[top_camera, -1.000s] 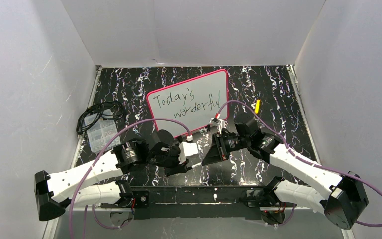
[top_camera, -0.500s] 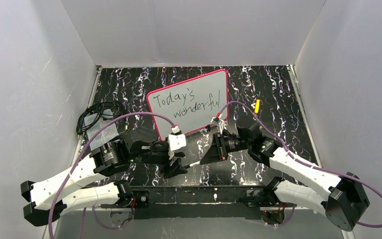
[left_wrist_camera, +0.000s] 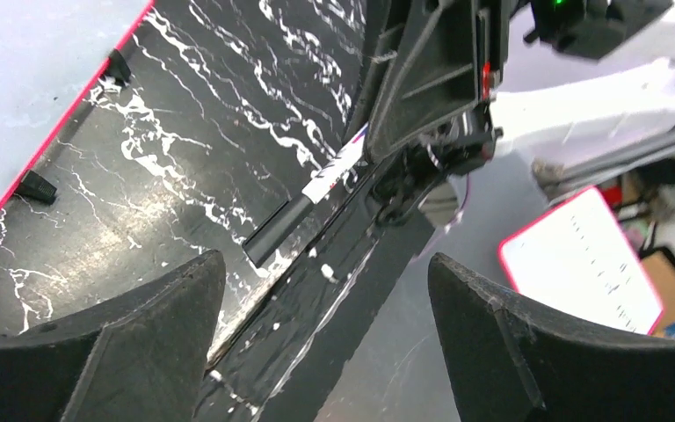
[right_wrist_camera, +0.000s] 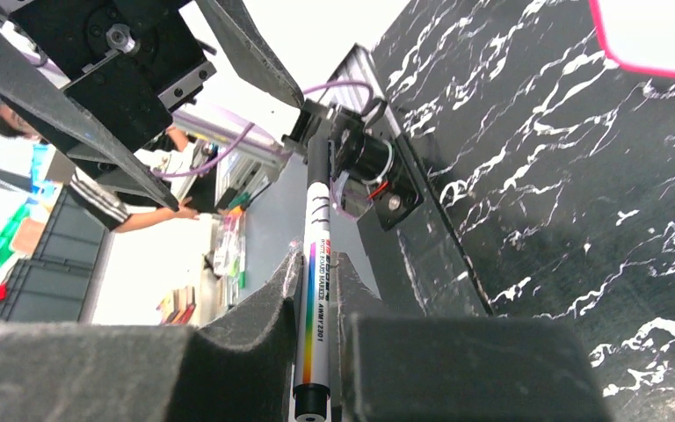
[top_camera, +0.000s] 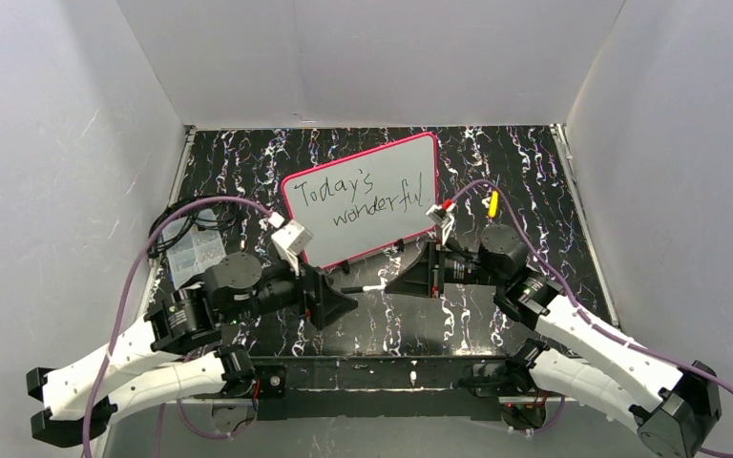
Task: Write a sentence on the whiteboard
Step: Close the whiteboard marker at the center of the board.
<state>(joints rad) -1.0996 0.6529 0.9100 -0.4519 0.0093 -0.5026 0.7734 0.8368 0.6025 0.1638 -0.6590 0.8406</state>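
Note:
Next, my right gripper lines up the marker, as the marker's black end (top_camera: 351,289) slants past my left gripper's open fingers. The marker should be in line with the gap in those fingers (right_wrist_camera: 239,154) before they close.
The whiteboard (top_camera: 363,200) with its pink-red frame lies at the back middle of the marbled table, and its edge shows in the wrist views (left_wrist_camera: 26,79) (right_wrist_camera: 659,35). The sentence (top_camera: 358,197) in black reads "Today's wonderful" on two lines. My right gripper (top_camera: 393,284) (right_wrist_camera: 316,268) is shut on a white marker (top_camera: 363,287) (right_wrist_camera: 315,290) with a rainbow stripe. It holds the marker level above the table, black end toward the left arm. My left gripper (top_camera: 348,302) (left_wrist_camera: 325,262) stands open just left of the marker (left_wrist_camera: 316,198), with nothing between its fingers.
A small yellow object (top_camera: 493,202) lies right of the board. A clear plastic box (top_camera: 191,253) and a coil of black cable (top_camera: 186,215) sit at the left edge. White walls close in the table on three sides.
My left gripper has opened and drawn back to the left, away from the marker. The right gripper has shifted slightly right and back, still holding the marker.

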